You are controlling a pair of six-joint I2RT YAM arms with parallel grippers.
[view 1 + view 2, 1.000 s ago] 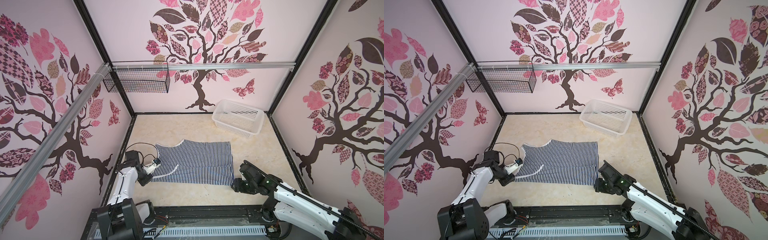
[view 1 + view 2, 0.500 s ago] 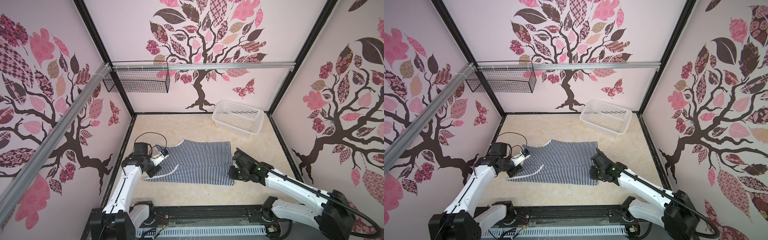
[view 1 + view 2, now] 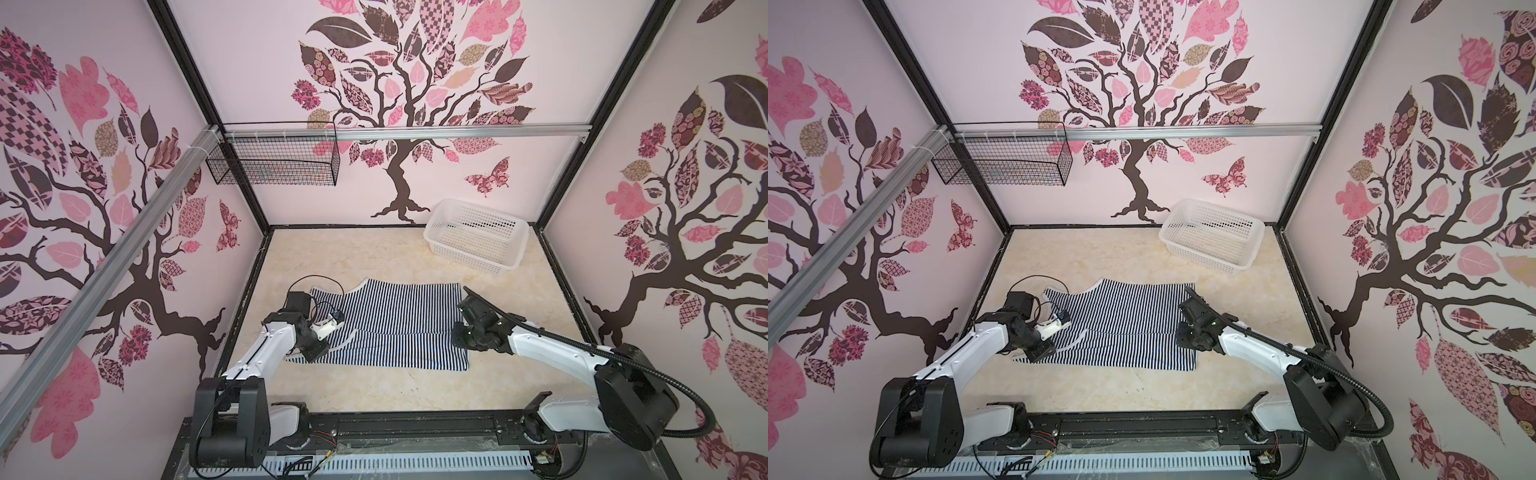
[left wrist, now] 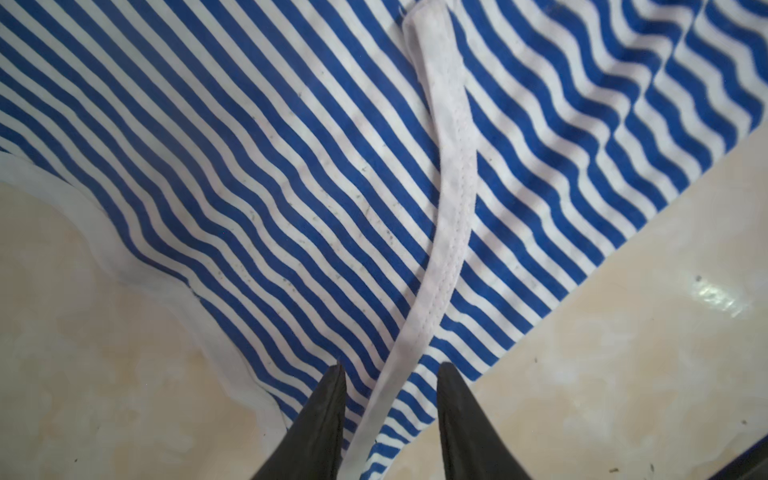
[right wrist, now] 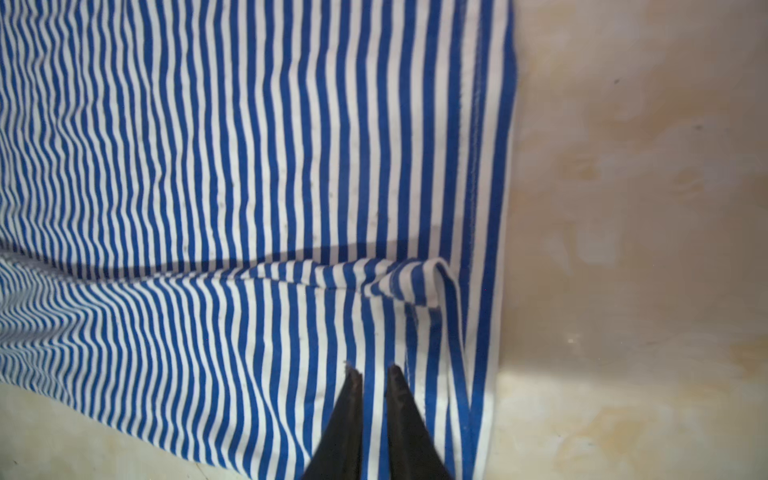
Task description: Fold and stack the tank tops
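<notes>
I can see that the white edging curls up at its far end (image 4: 422, 30) on the doubled-over layer. My left gripper should move outward, pinch this corner (image 3: 354, 331) and flatten it before folding.
One navy-and-white striped tank top (image 3: 399, 311) (image 3: 1133, 311) lies flat on the table in both top views, straps to the left, hem to the right. Its near part is doubled over, with a fold edge running across the middle. My left gripper (image 3: 312, 354) (image 3: 1040, 352) hovers at the near left strap. In the left wrist view its jaws (image 4: 390, 370) stand open astride the white edging (image 4: 453, 187). My right gripper (image 3: 459, 341) (image 3: 1183, 341) is over the hem end. Its jaws (image 5: 372, 369) stand a narrow gap apart over flat cloth (image 5: 249, 166), with a small rumpled ridge (image 5: 432, 278) just ahead.
A white perforated basket (image 3: 469, 253) (image 3: 1204, 253) stands at the back right of the table. A black wire basket (image 3: 274, 162) hangs on the rail at the back left. Bare marble-look tabletop (image 3: 374, 395) runs between the top and the front rail.
Both grippers have moved from the top's near edge farther onto it. The right jaws have narrowed from half open to a small gap. The top's outline has stayed in place.
</notes>
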